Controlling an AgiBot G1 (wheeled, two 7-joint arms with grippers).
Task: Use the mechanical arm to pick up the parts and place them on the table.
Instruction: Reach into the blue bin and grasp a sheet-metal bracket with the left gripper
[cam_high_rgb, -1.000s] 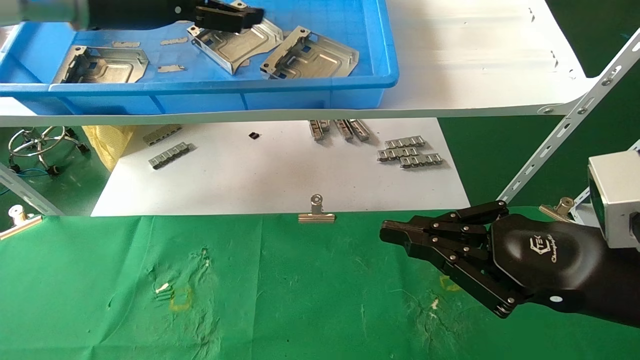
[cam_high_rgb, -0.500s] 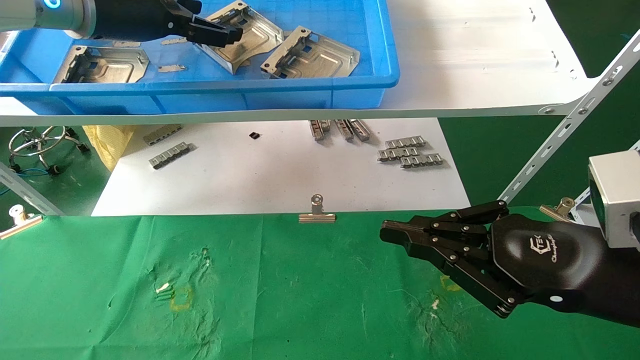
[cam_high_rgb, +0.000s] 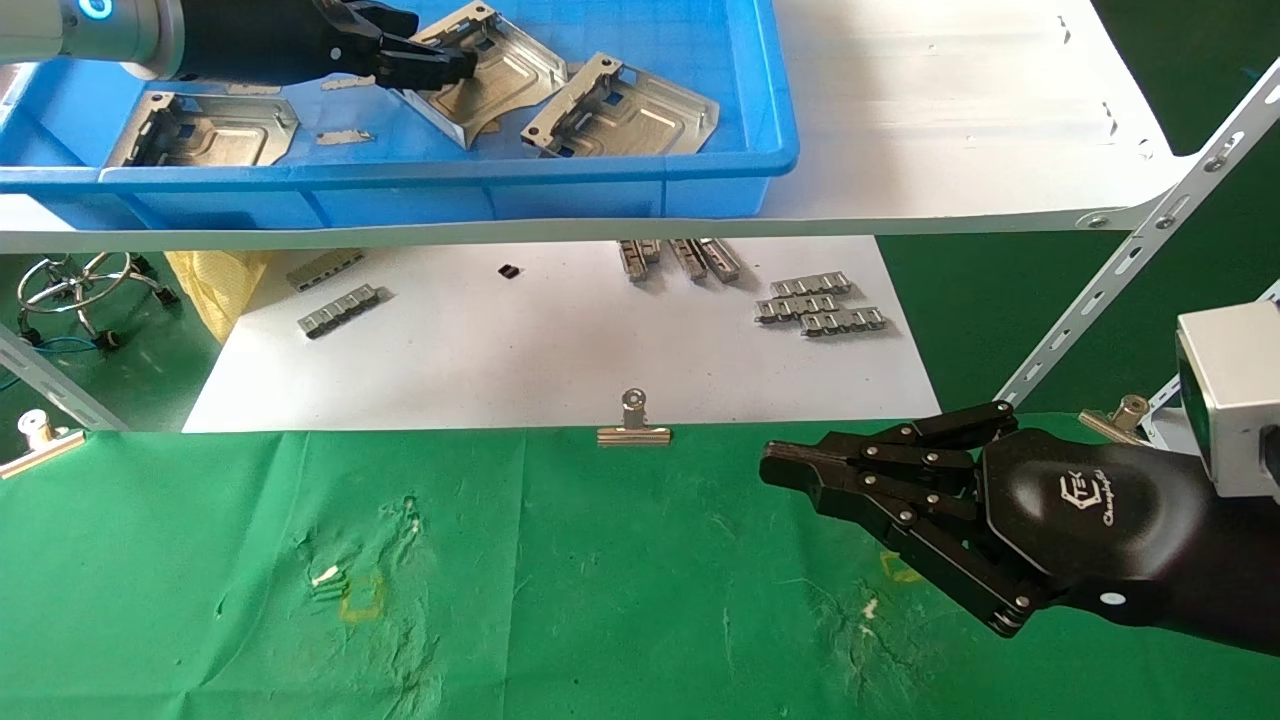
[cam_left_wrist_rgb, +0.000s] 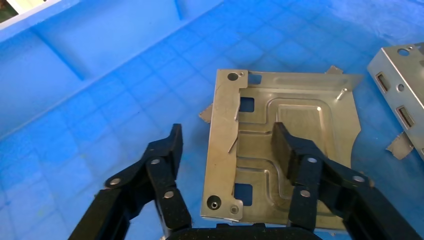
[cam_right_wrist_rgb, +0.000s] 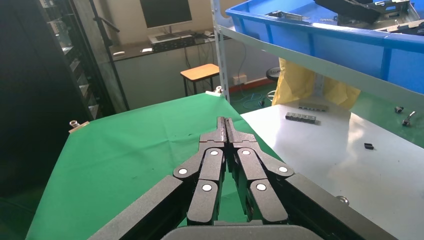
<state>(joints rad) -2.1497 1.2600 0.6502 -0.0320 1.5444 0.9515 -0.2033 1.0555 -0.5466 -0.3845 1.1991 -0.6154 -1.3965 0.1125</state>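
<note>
Flat strip ends stick out from under the middle silver part (cam_high_rgb: 510, 74), so the silver part will come loose and leave flat strips behind when I pick it up.
Three silver parts lie in the blue tray (cam_high_rgb: 400, 176) on the upper white shelf. My left gripper (cam_high_rgb: 440, 66) is inside the tray, open, over the middle part (cam_high_rgb: 505, 66). In the left wrist view this gripper (cam_left_wrist_rgb: 227, 135) straddles the folded edge of that part (cam_left_wrist_rgb: 300, 102): one finger (cam_left_wrist_rgb: 287, 150) is over the embossed face, the other (cam_left_wrist_rgb: 167, 150) is over the tray floor. More parts lie to the right (cam_high_rgb: 620, 110) and left (cam_high_rgb: 205, 130). My right gripper (cam_high_rgb: 778, 466) hovers shut and empty over the green table (cam_high_rgb: 600, 590), also seen in the right wrist view (cam_right_wrist_rgb: 225, 123).
Small grey ridged strips (cam_high_rgb: 820, 303) lie on the lower white board (cam_high_rgb: 560, 350). Binder clips (cam_high_rgb: 632, 425) pin the green cloth at its far edge. A slanted shelf strut (cam_high_rgb: 1130, 270) rises at the right. Yellow cloth (cam_high_rgb: 215, 280) and a chair base (cam_high_rgb: 85, 290) are at the left.
My left gripper has drawn back to the left inside the tray. The middle part lies where it was. The right arm has not moved.
</note>
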